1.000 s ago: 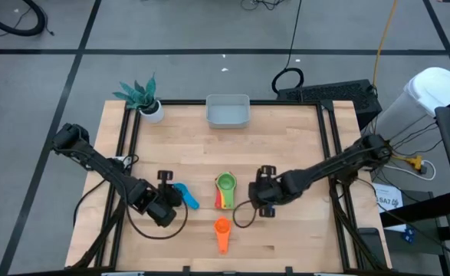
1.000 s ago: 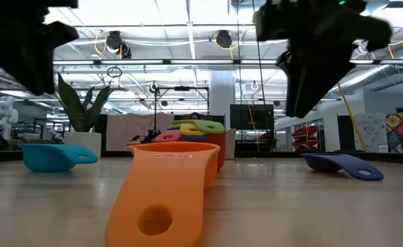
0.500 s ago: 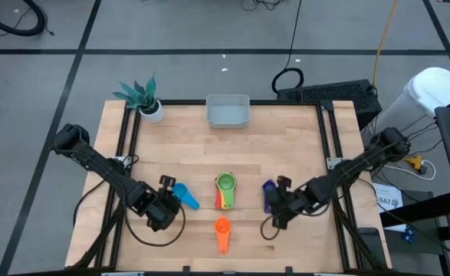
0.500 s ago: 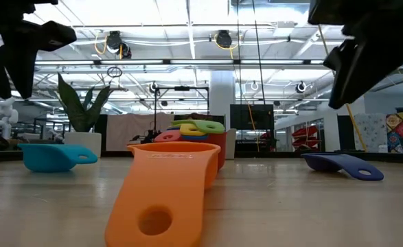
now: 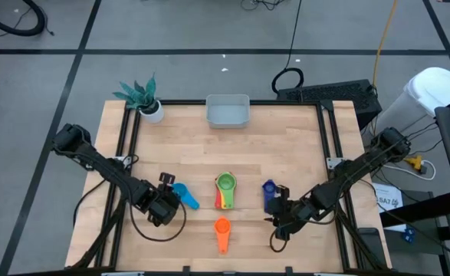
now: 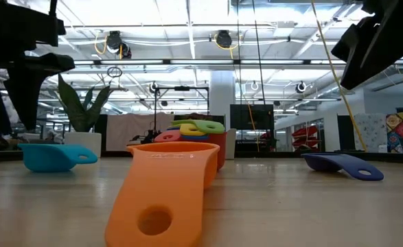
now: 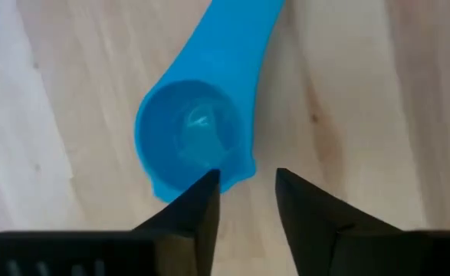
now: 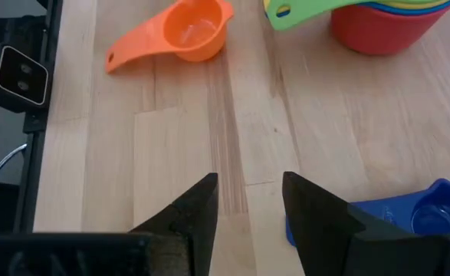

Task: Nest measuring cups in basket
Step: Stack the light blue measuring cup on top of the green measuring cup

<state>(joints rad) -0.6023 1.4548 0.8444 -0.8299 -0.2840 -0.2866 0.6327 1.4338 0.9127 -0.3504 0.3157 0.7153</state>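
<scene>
The corner of the light blue cup's rim (image 7: 244,170) is the only place my left gripper's fingers are at, so next I put one finger inside the cup (image 7: 202,134) before I close them.
A light blue measuring cup (image 5: 182,193) lies upright on the table at the near left, its handle (image 7: 240,38) pointing away from my left gripper (image 7: 246,184). That gripper is open and points down over the cup's rim. A nested stack of cups (image 5: 225,190), red at the bottom and green on top, stands mid-table. An orange cup (image 5: 222,232) lies near the front edge. A dark blue cup (image 5: 268,190) lies right of the stack. My right gripper (image 5: 282,213) hovers open just near of it, with nothing between its fingers (image 8: 202,203). The basket (image 5: 228,111) sits at the far edge. My left gripper points down over the light blue cup's rim (image 7: 225,170), on the side opposite the handle. One fingertip (image 7: 208,188) stands over that rim and the other over bare wood. I cannot tell whether it touches the cup, which rests on the table.
A white pot with a teal plant (image 5: 144,97) stands at the far left corner. Black rails (image 5: 333,153) run along the table's left and right sides. Bare wood lies between the stack and the basket.
My right gripper has swung away from the stack toward the table's near right, which uncovers the dark blue cup on the table in the high view. My left gripper has come down toward the light blue cup. No cup has moved.
</scene>
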